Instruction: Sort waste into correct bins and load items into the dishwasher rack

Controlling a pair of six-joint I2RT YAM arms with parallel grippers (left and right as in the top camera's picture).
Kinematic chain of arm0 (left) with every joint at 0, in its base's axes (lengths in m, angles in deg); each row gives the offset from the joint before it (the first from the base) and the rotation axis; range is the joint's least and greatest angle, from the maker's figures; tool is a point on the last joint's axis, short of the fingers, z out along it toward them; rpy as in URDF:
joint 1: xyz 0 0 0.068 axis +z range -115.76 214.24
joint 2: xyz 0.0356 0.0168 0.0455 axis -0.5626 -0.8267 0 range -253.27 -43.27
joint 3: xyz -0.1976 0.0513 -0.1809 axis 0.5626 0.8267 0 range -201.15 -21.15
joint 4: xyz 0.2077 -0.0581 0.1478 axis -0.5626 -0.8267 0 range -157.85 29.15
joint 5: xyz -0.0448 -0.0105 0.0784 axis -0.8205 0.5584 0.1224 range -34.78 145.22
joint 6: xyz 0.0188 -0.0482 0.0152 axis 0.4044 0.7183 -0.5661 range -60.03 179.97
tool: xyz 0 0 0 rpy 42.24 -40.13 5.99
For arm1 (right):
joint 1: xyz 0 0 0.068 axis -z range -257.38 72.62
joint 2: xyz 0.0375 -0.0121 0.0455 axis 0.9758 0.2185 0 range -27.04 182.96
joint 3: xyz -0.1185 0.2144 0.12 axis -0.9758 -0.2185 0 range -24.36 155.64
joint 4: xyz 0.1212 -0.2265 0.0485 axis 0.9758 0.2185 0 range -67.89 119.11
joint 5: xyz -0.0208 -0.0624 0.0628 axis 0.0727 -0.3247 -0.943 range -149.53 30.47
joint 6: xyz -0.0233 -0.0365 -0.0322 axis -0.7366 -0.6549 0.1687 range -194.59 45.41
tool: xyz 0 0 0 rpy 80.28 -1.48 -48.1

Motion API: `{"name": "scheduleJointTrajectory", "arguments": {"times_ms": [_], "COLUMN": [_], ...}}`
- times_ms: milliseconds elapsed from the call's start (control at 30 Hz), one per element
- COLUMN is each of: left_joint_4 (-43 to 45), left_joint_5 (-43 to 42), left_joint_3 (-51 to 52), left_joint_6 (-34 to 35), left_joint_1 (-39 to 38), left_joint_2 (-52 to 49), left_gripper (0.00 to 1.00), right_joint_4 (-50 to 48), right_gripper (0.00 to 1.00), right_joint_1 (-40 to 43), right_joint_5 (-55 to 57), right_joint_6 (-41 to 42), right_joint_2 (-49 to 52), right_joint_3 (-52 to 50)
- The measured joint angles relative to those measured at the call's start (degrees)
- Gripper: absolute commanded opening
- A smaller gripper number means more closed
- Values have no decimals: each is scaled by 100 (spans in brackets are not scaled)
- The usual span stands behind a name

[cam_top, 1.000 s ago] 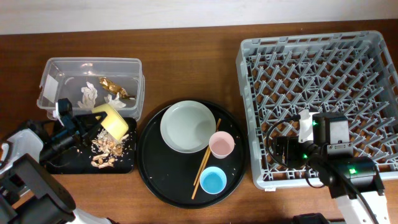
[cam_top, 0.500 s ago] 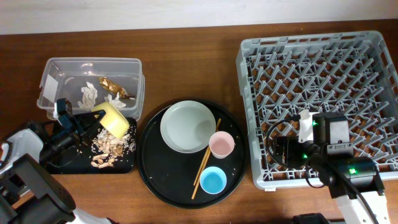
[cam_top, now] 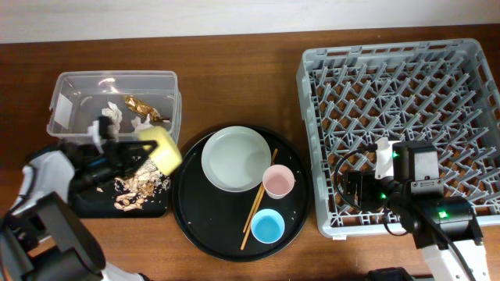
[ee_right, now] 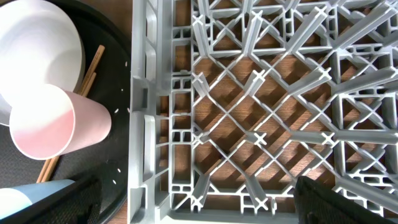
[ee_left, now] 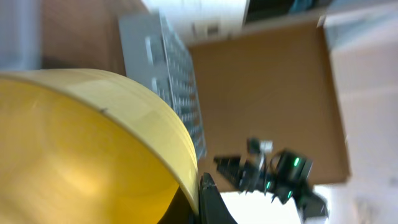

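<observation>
I should keep moving the yellow bowl (cam_top: 162, 151) across with my left gripper until it sits inside the plate (cam_top: 236, 158), because the grey-green plate beside the bowl lies open and empty.
My left gripper (cam_top: 139, 152) is shut on the rim of the small yellow bowl (cam_top: 162, 148) and holds it tilted over the right end of the flat black tray (cam_top: 86, 204), next to the beige food scraps (cam_top: 141, 186). The bowl fills the lower left of the left wrist view (ee_left: 81, 149). The clear tub (cam_top: 70, 86) holds white tissue (cam_top: 111, 117) and the gold foil wrapper (cam_top: 144, 108). The grey-green plate (cam_top: 237, 158), pink cup (cam_top: 278, 181) and light-blue cup (cam_top: 267, 227) sit on the round black tray (cam_top: 199, 226). My right gripper (ee_right: 199, 208) is open and empty over the front left corner of the grey dishwasher rack (cam_top: 406, 78).
Wooden chopsticks (cam_top: 258, 199) lie on the round tray between the plate and the cups. The right wrist view shows the pink cup (ee_right: 59, 127), the plate (ee_right: 37, 50) and the rack's lattice (ee_right: 261, 93) over brown table.
My left gripper has carried the yellow bowl to the right, from over the black tray's middle to its right end near the round tray. The right arm has not moved.
</observation>
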Motion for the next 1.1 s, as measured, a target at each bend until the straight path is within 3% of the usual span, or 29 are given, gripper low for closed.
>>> {"name": "scheduleJointTrajectory", "arguments": {"times_ms": [167, 300, 367, 500, 600, 700, 733, 900, 933, 967, 1100], "left_joint_4": [251, 1902, 2203, 2225, 2238, 2238, 2236, 1759, 1453, 1384, 1370], "left_joint_5": [1587, 4402, 5737, 7010, 7412, 7569, 7606, 7632, 7628, 7591, 6922], "left_joint_3": [-874, -1652, -1665, -1674, -1676, -1731, -1731, -1888, -2190, -2404, -2706], "left_joint_6": [144, 1818, 2369, 2664, 2717, 2710, 2730, 2796, 2796, 2796, 2815], "left_joint_1": [-1812, -3545, -4446, -5381, -5814, -5858, -5858, -5847, -5847, -5847, -5847], "left_joint_2": [177, 243, 227, -205, -796, -837, -868, -929, -927, -903, -610], "left_gripper": [0, 0, 0, 0, 0, 38, 45, 49, 61, 64, 63], "right_joint_4": [-2, 0, 7, 0, 2, 2, 2, 7, 4, 7, 2], "right_gripper": [99, 99, 99, 99, 99, 98, 99, 99, 98, 99, 99], "right_joint_1": [0, 0, 0, 0, 0, 0, 0, 0, 0, 0, 0], "right_joint_5": [-2, -2, 0, -2, 0, 0, 0, 0, 0, -2, -2], "right_joint_6": [-2, -2, 2, 2, -2, 2, 0, 0, 0, 0, -2], "right_joint_2": [2, 13, 13, 13, 13, 13, 13, 13, 13, 13, 13], "right_joint_3": [0, 0, 0, 0, 0, 0, 0, 0, 0, 0, 0]}}
